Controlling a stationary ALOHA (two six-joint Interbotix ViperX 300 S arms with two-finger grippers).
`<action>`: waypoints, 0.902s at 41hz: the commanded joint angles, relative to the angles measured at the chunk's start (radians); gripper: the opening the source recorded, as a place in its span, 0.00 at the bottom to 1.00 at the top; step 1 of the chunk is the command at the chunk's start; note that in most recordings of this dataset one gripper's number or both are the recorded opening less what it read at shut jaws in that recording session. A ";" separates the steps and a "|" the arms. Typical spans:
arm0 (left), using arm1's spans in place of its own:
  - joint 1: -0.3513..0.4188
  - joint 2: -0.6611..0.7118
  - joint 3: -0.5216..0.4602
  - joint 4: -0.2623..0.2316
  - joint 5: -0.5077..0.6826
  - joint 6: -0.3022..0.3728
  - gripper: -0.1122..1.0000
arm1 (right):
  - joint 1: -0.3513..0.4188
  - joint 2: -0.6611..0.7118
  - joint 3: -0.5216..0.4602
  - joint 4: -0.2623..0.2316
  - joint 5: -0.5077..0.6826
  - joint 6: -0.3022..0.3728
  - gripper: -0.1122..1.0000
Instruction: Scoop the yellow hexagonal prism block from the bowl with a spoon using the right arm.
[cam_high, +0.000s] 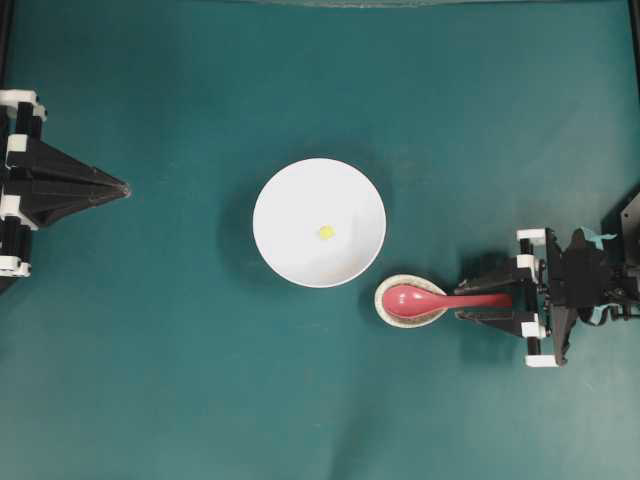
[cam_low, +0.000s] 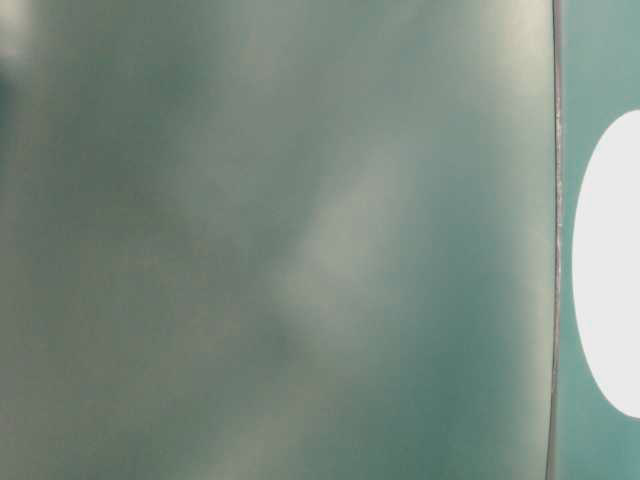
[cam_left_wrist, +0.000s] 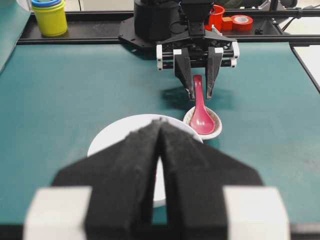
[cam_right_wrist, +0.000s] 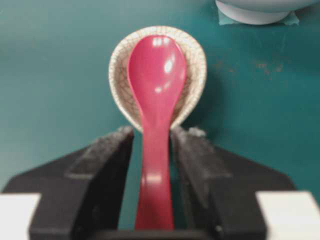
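The yellow block will slide to the bowl's side when I push with the red-pink spoon, because the bowl's smooth white bottom is all around the block.
The yellow hexagonal prism block lies near the middle of the white bowl. Just right of the bowl, the red-pink spoon rests with its scoop in a small speckled dish and its handle pointing right. My right gripper is open and straddles the handle. In the right wrist view a thin gap shows on each side of the spoon between the fingers. My left gripper is shut and empty at the far left. In the left wrist view its fingers hide the block.
Stacked coloured cups and red tape rolls sit on the black rail behind the right arm. The bowl's foot is just beyond the speckled dish. The table-level view shows blurred green cloth and the bowl at its right edge.
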 joint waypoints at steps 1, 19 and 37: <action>-0.002 0.008 -0.009 0.003 -0.008 0.000 0.09 | 0.005 -0.008 -0.002 0.002 -0.008 -0.002 0.47; -0.002 0.006 -0.009 0.003 -0.009 0.000 0.09 | 0.005 -0.028 0.003 0.003 -0.021 -0.012 0.31; 0.000 0.002 -0.012 0.003 -0.014 0.006 0.09 | -0.064 -0.362 0.054 0.002 0.089 -0.189 0.31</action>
